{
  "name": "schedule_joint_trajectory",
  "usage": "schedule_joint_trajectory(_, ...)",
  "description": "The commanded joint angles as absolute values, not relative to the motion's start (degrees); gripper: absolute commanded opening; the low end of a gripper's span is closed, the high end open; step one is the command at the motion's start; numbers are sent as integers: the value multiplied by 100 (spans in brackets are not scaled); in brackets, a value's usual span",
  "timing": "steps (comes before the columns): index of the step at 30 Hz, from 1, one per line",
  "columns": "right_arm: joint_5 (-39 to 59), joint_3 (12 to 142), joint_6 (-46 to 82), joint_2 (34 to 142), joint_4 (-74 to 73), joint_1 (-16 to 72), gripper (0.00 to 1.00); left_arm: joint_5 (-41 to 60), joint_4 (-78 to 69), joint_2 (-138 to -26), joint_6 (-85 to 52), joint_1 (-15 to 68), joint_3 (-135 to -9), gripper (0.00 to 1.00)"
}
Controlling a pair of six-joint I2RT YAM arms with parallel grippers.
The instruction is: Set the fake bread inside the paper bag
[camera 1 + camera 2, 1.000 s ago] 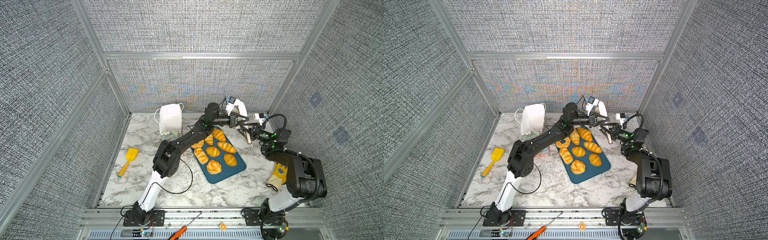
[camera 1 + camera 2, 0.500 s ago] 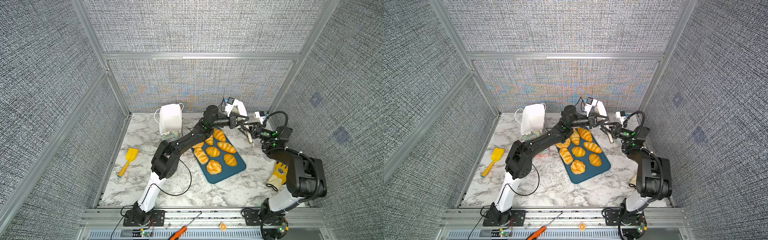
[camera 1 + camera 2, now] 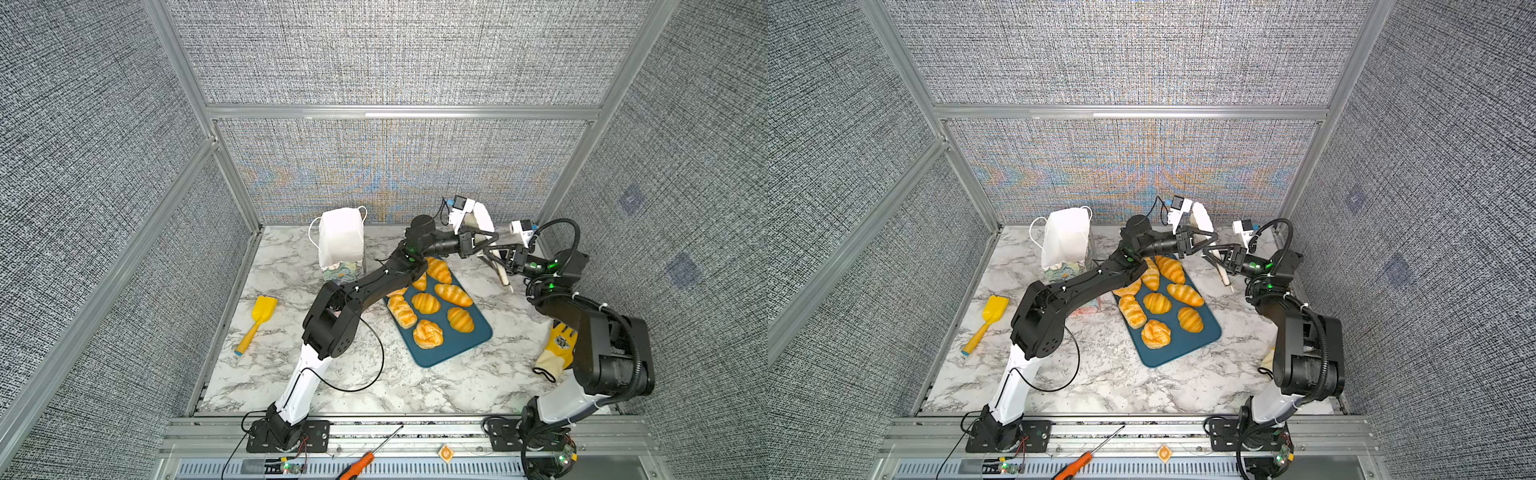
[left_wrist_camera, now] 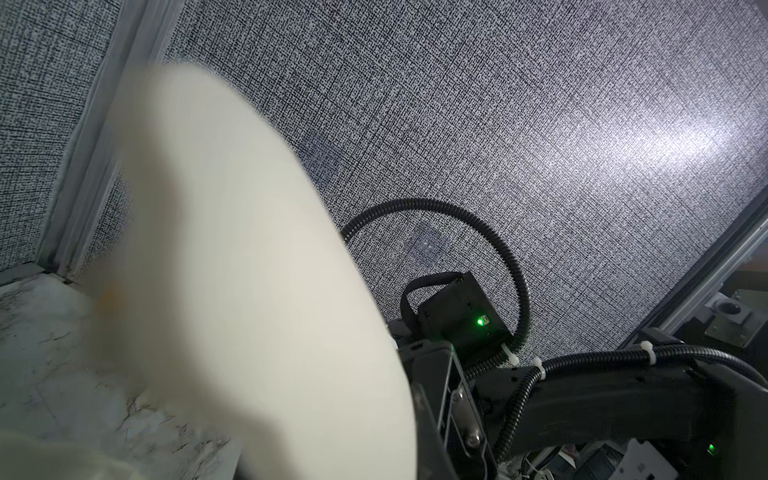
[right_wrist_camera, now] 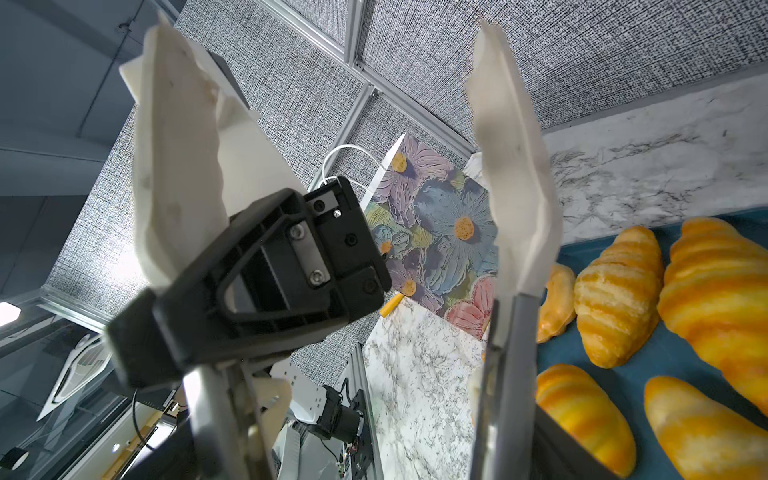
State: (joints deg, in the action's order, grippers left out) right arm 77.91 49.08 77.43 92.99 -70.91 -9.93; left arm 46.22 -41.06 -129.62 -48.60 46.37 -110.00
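The tongs' white tips [image 3: 483, 217] have my left gripper between them, so next my left gripper backs out of the way before my right gripper lowers the tongs to the fake bread [image 3: 461, 320].
Several pieces of fake bread, among them a croissant [image 3: 453, 294] and a knotted bun [image 3: 428, 333], lie on a blue tray [image 3: 455, 353] in both top views [image 3: 1156, 302]. The floral paper bag [image 3: 340, 243] [image 3: 1065, 241] [image 5: 440, 232] stands upright at the back left, beyond the tray. My left gripper [image 3: 478, 218] is shut and empty, raised past the tray's far right corner. Its white fingers [image 4: 249, 291] blur the left wrist view. My right gripper [image 5: 324, 62] [image 3: 494, 255] is open, and the left gripper's black body sits between its fingers.
A yellow toy shovel [image 3: 257, 322] lies at the left of the marble table. A yellow work glove [image 3: 557, 353] lies by the right arm's base. An orange-handled screwdriver [image 3: 365, 457] rests on the front rail. Fabric walls close in the back and both sides.
The right arm's elbow has shifted slightly back and to the right. Both grippers stay almost where they were, and the bread and the bag have not moved.
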Motion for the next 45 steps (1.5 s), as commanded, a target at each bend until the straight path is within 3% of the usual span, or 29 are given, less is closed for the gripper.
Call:
schedule_joint_trajectory(1,7145,5005,7802,9291,-7033,-1027,86,5410,-4614,-12990,-5240,4741,-11023,8)
schedule_joint_trajectory(6,7156,5021,7806,9243,-7003,-1027,85,5434,-4659,-13069,-5282,4734,-11097,8)
schedule_joint_trajectory(12,7176,4954,7806,9202,-6997,-1028,76,5432,-5003,-13161,-5508,4737,-11145,8)
schedule_joint_trajectory(22,7233,4895,7154,8947,-6042,-1193,61,5327,-5238,-12980,-5540,4632,-10769,34)
schedule_joint_trajectory(26,7196,4964,6303,8686,-4920,-1190,59,5279,-5212,-12947,-5520,4597,-10723,41)
schedule_joint_trajectory(33,6604,5921,2597,8211,-30,-1200,58,5016,-4794,-12653,-5159,4448,-10315,53)
schedule_joint_trajectory(35,6381,6136,1991,8209,782,-1195,57,4892,-4431,-12553,-4930,4413,-10225,55)
schedule_joint_trajectory(45,5015,6546,884,8070,2412,-1172,58,4490,-3294,-12345,-4269,4351,-10099,60)
